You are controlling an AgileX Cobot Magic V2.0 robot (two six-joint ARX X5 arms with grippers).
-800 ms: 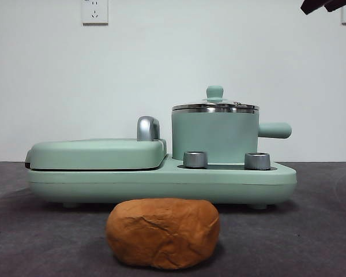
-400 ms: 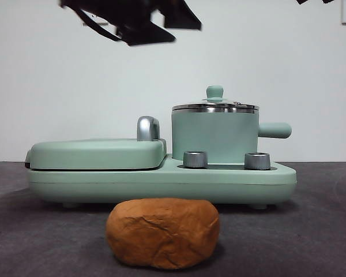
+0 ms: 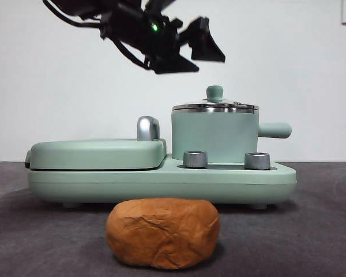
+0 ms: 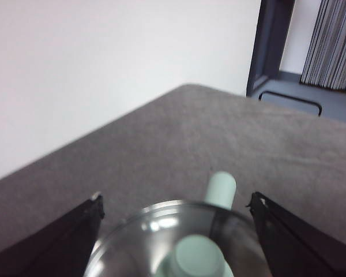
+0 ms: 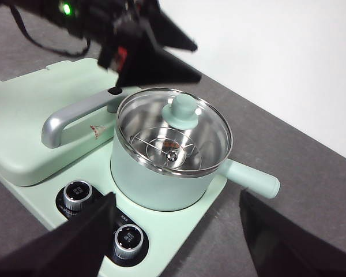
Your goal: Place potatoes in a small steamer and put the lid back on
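Observation:
The glass lid (image 3: 215, 100) will come off and leave the small steamer standing when I lift, because the lid's plain steel rim (image 3: 215, 108) is resting on the steamer.
The potatoes, one wrinkled orange-brown lump (image 3: 162, 232), lie on the grey table in front of the appliance. The small steamer (image 3: 214, 138) (image 5: 155, 176) stands on the right of the mint-green base with the glass lid (image 3: 214, 107) (image 5: 173, 130) on it. My left gripper (image 3: 191, 55) (image 4: 176, 199) hangs open above and slightly left of the lid's green knob (image 4: 199, 257), apart from it and holding nothing. My right gripper (image 5: 177, 197) is open and empty, high over the near side of the steamer, and does not show in the front view.
The flat mint-green grill plate (image 3: 98, 153) with a silver handle (image 3: 147, 128) fills the left of the base (image 3: 161, 182). Two steel dials (image 3: 195, 159) (image 3: 257, 160) sit in front of the steamer. The steamer's stubby side handle (image 3: 275, 130) points right.
The left arm has come in from the upper left and moved down and right toward the lid. The black tip at the top right corner has gone from the front view.

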